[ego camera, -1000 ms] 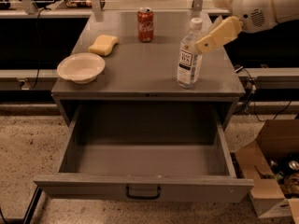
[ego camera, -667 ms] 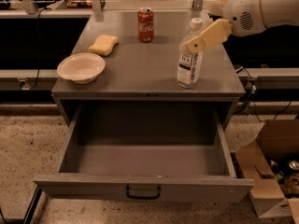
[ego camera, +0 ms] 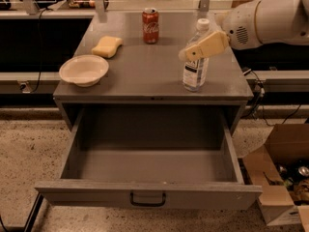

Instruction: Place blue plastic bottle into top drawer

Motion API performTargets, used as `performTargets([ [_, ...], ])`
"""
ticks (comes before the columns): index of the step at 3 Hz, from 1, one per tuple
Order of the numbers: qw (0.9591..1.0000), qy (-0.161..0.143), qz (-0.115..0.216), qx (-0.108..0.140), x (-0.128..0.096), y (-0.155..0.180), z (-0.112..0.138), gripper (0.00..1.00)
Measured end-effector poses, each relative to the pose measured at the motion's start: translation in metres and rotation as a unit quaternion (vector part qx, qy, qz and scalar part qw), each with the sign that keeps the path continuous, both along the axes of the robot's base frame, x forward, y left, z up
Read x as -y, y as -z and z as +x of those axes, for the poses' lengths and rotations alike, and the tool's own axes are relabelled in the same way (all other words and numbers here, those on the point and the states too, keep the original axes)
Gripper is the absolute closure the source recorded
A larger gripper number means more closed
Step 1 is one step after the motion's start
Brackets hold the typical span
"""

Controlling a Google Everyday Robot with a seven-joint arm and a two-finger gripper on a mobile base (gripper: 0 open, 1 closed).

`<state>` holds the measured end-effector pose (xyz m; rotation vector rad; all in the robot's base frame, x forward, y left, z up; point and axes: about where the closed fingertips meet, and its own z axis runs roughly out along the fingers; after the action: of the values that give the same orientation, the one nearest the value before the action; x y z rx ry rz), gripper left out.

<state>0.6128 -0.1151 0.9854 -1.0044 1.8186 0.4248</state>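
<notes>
The robot's gripper is high up at the shoulder (ego camera: 201, 43) of the plastic bottle (ego camera: 195, 73), with the bottle's long body free below, so the bottle will lean a little when the gripper carries it.
The plastic bottle (ego camera: 194, 74) stands upright on the right part of the grey cabinet top (ego camera: 145, 76); it is clear with a white cap and a white label. My gripper (ego camera: 191, 52), beige on a white arm coming in from the right, reaches across the bottle's shoulder just below the cap. The top drawer (ego camera: 145, 191) is pulled wide open below the cabinet top. It has nothing in it, and its dark handle (ego camera: 147, 199) sits at the centre of the front panel.
A red soda can (ego camera: 150, 25) stands at the back of the top, a yellow sponge (ego camera: 107, 46) to its left, and a white bowl (ego camera: 84, 70) near the front left edge. A cardboard box (ego camera: 282, 178) with items sits on the floor to the right.
My gripper has moved left and slightly down, from beside the bottle's right side to across its shoulder. The bottle and drawer have not moved.
</notes>
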Motion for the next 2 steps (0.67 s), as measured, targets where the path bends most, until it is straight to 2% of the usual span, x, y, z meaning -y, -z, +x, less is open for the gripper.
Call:
performTargets([
  [1, 0.9996, 0.021, 0.016, 0.014, 0.007, 0.008, 0.015, 0.00],
  [2, 0.9990, 0.020, 0.036, 0.014, -0.001, 0.019, 0.025, 0.00],
])
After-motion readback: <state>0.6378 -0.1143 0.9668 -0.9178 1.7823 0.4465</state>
